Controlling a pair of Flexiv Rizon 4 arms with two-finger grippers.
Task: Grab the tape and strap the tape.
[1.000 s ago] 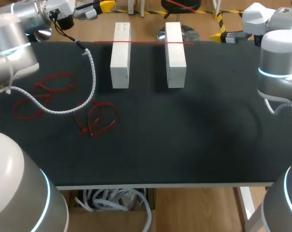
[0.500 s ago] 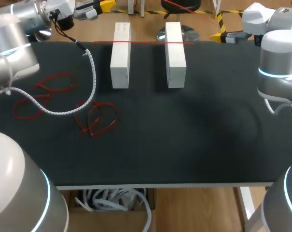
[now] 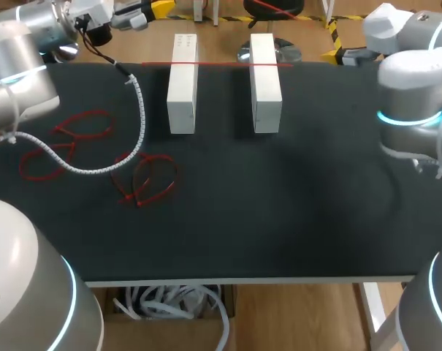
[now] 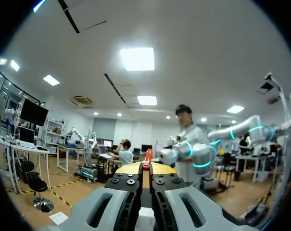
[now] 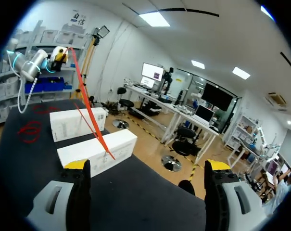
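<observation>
My gripper will make the long red strap (image 5: pixel 90 109) bend into a loop when it carries the strap's far end toward my left gripper, because the strap now stretches through the air straight (image 5: pixel 77 68).
Two white blocks (image 3: pixel 183 84) (image 3: pixel 265 80) stand side by side at the table's far edge, with a thin red strap (image 3: pixel 213 64) lying straight across both. My left gripper (image 3: pixel 156 9) hangs above the far left corner; in its own view the left gripper (image 4: pixel 146 169) is shut on the end of a red strap (image 4: pixel 146 158). From the right wrist view a long red strap (image 5: pixel 90 113) slants from near that gripper (image 5: pixel 58 54) down to the nearer block (image 5: pixel 99 149). My right gripper (image 5: pixel 146 166) is open and holds nothing, out to the right of the blocks.
Several red looped straps (image 3: pixel 74 131) (image 3: pixel 147 179) lie on the left part of the black table (image 3: pixel 279 219). A white spiral cable (image 3: pixel 140 117) from my left arm trails over them. My right arm (image 3: pixel 414 95) stands at the right edge.
My right arm has shifted a little to the left at the table's right edge. The left arm, the straps and the blocks have not moved.
</observation>
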